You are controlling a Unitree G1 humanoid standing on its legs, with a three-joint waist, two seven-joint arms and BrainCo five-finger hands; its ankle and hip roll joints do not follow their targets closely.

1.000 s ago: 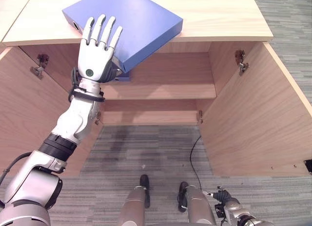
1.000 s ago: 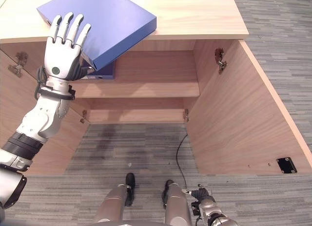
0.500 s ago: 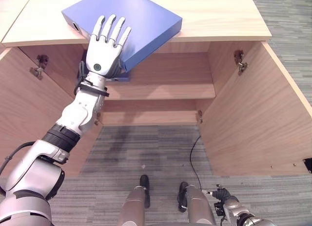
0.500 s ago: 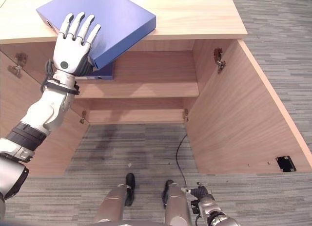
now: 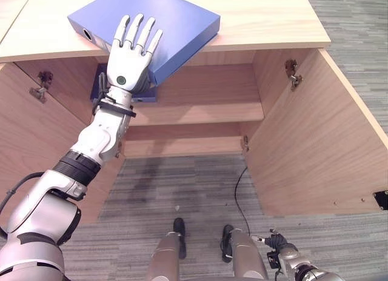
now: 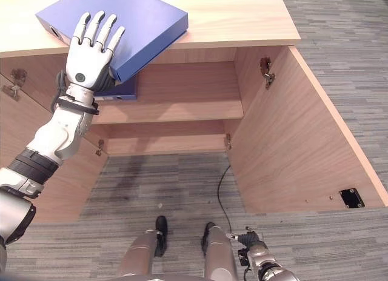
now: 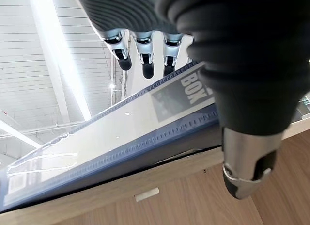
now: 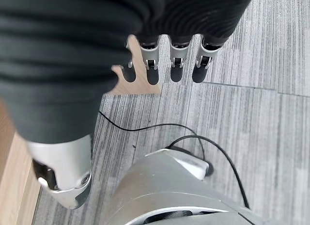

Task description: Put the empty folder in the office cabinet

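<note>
The jutting corner (image 5: 161, 69) keeps straight beyond the cabinet's front edge, so the blue folder will remain stiff and closed when the robot carries it by one side.
A blue folder (image 5: 176, 20) lies flat on the wooden cabinet top (image 5: 267, 14), its near corner jutting out past the front edge. My left hand (image 5: 127, 66) is raised at that corner, open, with straight spread fingers laid over the folder's top. In the left wrist view the fingers (image 7: 145, 65) reach over the folder (image 7: 121, 133) while the thumb (image 7: 247, 167) hangs below it. My right hand (image 5: 279, 243) hangs low by the floor, open and holding nothing, its fingers (image 8: 177, 65) straight.
The cabinet stands open, with its right door (image 5: 321, 142) and left door (image 5: 30, 142) swung out. A shelf (image 5: 206, 108) runs across inside. Another blue folder (image 6: 124, 90) lies on that shelf at the left, just behind my left hand. Grey carpet (image 5: 200, 190) lies below.
My left hand has moved a little right along the folder's near edge, farther onto its top. The whole picture has shifted slightly with the camera. The folder stays put.
</note>
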